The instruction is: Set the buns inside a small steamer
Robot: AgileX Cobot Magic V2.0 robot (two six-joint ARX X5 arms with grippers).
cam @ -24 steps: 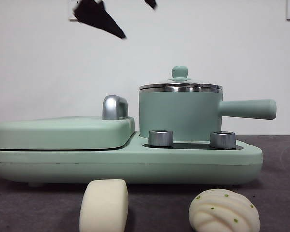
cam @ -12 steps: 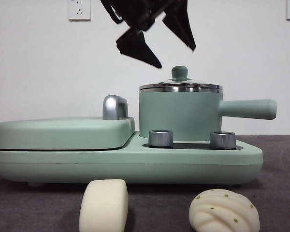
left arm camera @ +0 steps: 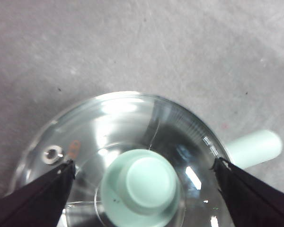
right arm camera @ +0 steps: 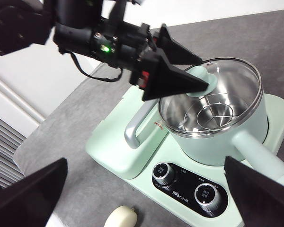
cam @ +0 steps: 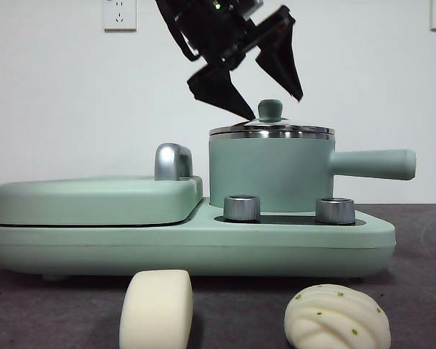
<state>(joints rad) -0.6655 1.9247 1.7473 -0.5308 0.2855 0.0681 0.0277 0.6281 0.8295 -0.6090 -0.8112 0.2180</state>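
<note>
My gripper is about to lift the glass lid (cam: 294, 123), and a plain seam (cam: 276, 131) separates it from the steamer's rim. The lid will come clean off when I lift, and the steamer will stay where it is.
The mint-green small steamer (cam: 269, 171) stands on the right half of the green cooker, its glass lid on and its side handle (cam: 374, 163) pointing right. My left gripper (cam: 275, 107) hangs open just over the lid, one jaw on each side of the green knob (cam: 270, 110). The left wrist view shows that knob (left arm camera: 146, 182) between the spread jaws, not gripped. Two buns lie on the table in front of the cooker: a smooth oblong one (cam: 156, 309) and a ridged one with green specks (cam: 337, 317). My right gripper (right arm camera: 146, 161) is open, high above the cooker, holding nothing.
A flat closed griddle section (cam: 94, 198) with a chrome handle (cam: 173, 161) fills the cooker's left half. Two steel dials (cam: 241, 207) (cam: 335, 210) sit in front of the steamer. A steel rack (right arm camera: 213, 113) shows through the lid. A white wall stands behind.
My left gripper has come down from the top edge and moved right, from above the griddle to straddling the lid knob. The buns and steamer have not moved.
</note>
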